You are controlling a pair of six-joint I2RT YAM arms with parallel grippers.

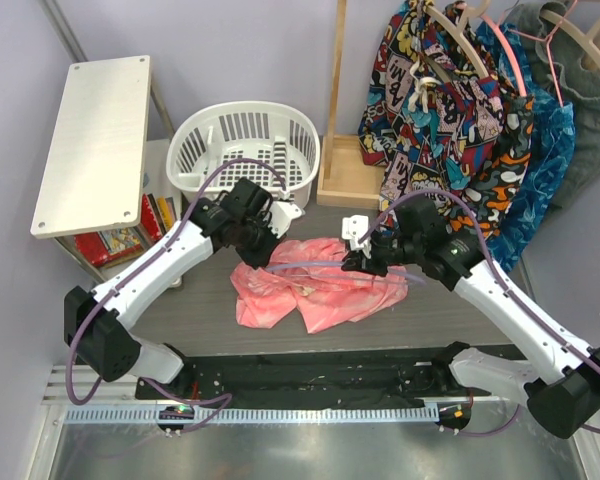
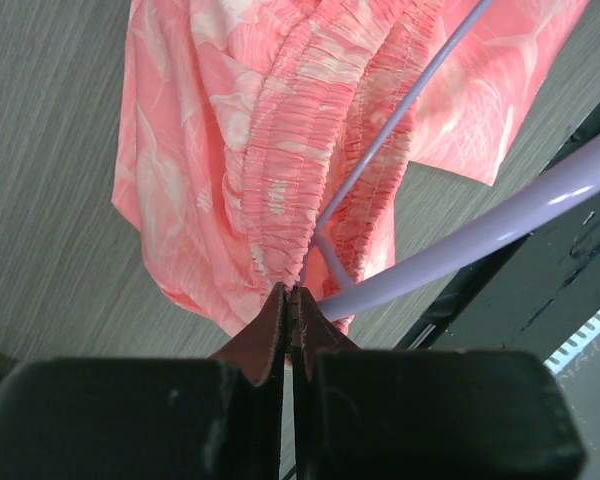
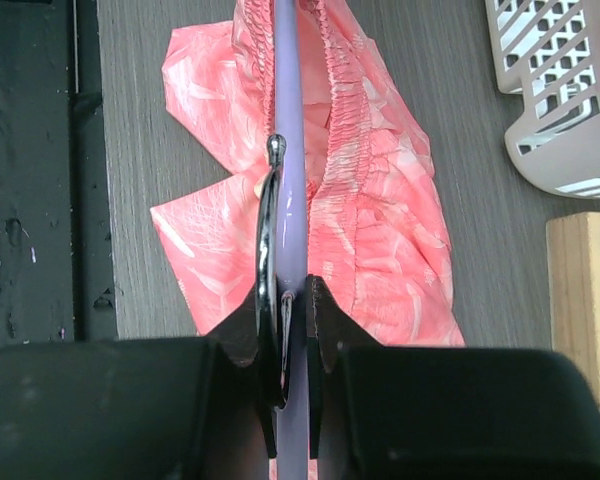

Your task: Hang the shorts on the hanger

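My left gripper needs to open, move back, and grip the waistband around the hanger's end (image 2: 334,302), because it is pinching only the waistband's edge (image 2: 282,268) beside the hanger.
The coral-pink shorts (image 1: 315,288) lie crumpled on the grey table between both arms. The thin lavender hanger (image 1: 315,264) runs across them. In the left wrist view my left gripper (image 2: 292,292) is shut on the gathered waistband of the shorts (image 2: 280,170), with the hanger's bars (image 2: 500,222) passing just right of the jaws. In the right wrist view my right gripper (image 3: 292,292) is shut on the hanger (image 3: 290,190) beside its dark metal hook (image 3: 268,230), and the shorts (image 3: 380,240) spread under it. In the top view the left gripper (image 1: 262,250) sits near the left end of the shorts and the right gripper nearer their middle.
A white laundry basket (image 1: 245,145) stands behind the left gripper and a wooden stand base (image 1: 345,170) next to it. Comic-print and blue garments (image 1: 460,120) hang at the back right. A white shelf (image 1: 95,140) is at the left. A black mat (image 1: 320,370) lines the near edge.
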